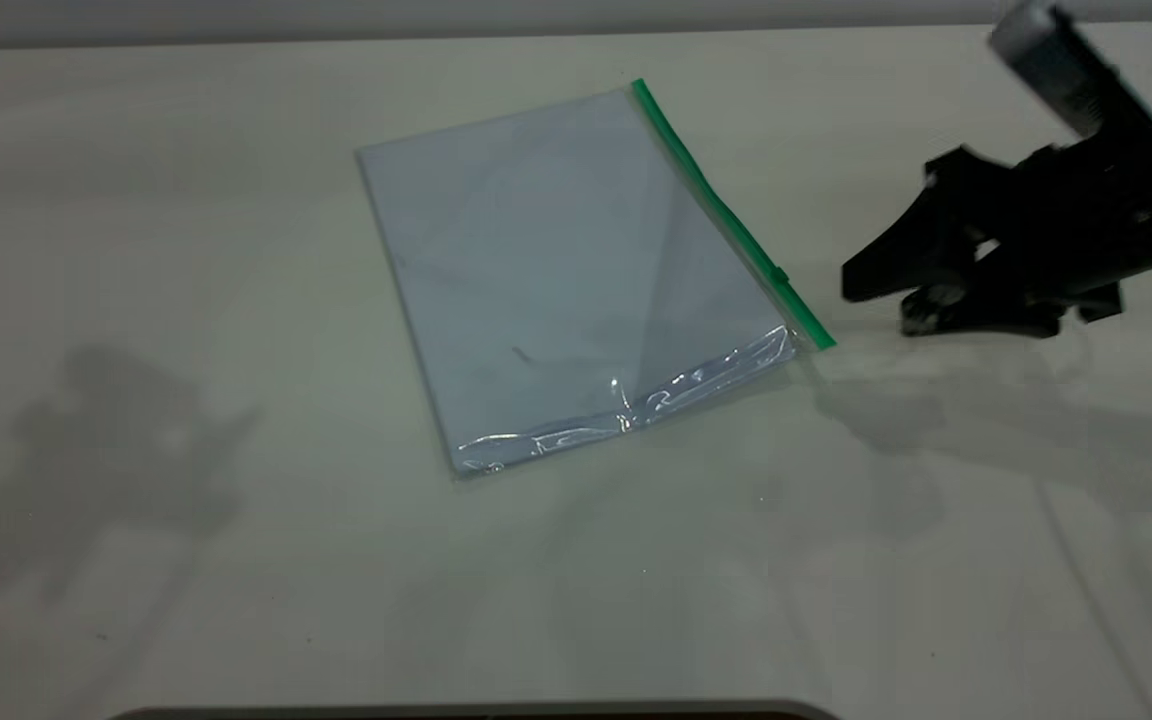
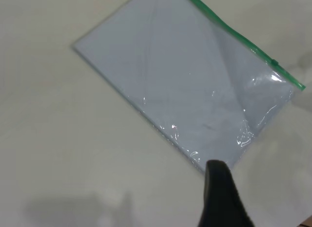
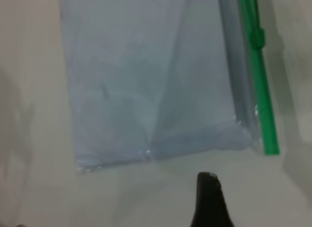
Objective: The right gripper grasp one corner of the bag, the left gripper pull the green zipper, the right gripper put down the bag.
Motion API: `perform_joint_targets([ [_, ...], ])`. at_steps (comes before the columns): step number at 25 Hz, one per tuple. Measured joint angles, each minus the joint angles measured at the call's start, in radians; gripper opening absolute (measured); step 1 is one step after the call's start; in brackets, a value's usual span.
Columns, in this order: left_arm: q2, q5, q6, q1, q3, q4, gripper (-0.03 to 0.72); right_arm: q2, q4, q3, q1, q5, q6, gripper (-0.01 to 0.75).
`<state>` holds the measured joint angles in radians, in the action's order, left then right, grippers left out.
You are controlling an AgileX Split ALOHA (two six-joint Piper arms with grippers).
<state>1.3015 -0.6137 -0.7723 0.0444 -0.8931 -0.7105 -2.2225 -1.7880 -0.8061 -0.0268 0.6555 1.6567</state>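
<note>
The bag's corner is clear of the zipper's slider (image 1: 779, 275) and open to the fingers of the robot's right gripper, so the robot should keep moving in low until the fingers are on both sides of that corner (image 1: 805, 340).
The bag (image 1: 556, 270) lies flat on the table, with its green zipper (image 1: 716, 200) along the right edge and the small slider (image 1: 781, 274) near the near end. My right gripper (image 1: 876, 305) is open and low over the table, just right of the corner of the bag (image 1: 806, 340), not touching it. The bag (image 3: 146, 75), zipper (image 3: 258, 80) and slider (image 3: 257, 36) show in the right wrist view. My left gripper (image 2: 220, 197) is out of the exterior view. It hovers off to the left of the bag (image 2: 185, 75), far from the zipper (image 2: 234, 34).
The pale table (image 1: 186, 250) bears only the bag. The left arm's shadow (image 1: 126, 430) falls on the table at the left. A dark rounded edge (image 1: 476, 712) runs along the table's front.
</note>
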Motion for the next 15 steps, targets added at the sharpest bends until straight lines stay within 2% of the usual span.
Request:
perform_joint_targets([
  [6, 0.003, 0.000, 0.000, 0.000, 0.000, -0.018, 0.505, -0.153, -0.001, -0.120, 0.000, 0.066, 0.022, 0.557],
  [15, 0.005, 0.000, -0.002, 0.000, 0.000, -0.018, 0.505, -0.276, -0.004, -0.221, 0.000, 0.178, 0.038, 0.557],
])
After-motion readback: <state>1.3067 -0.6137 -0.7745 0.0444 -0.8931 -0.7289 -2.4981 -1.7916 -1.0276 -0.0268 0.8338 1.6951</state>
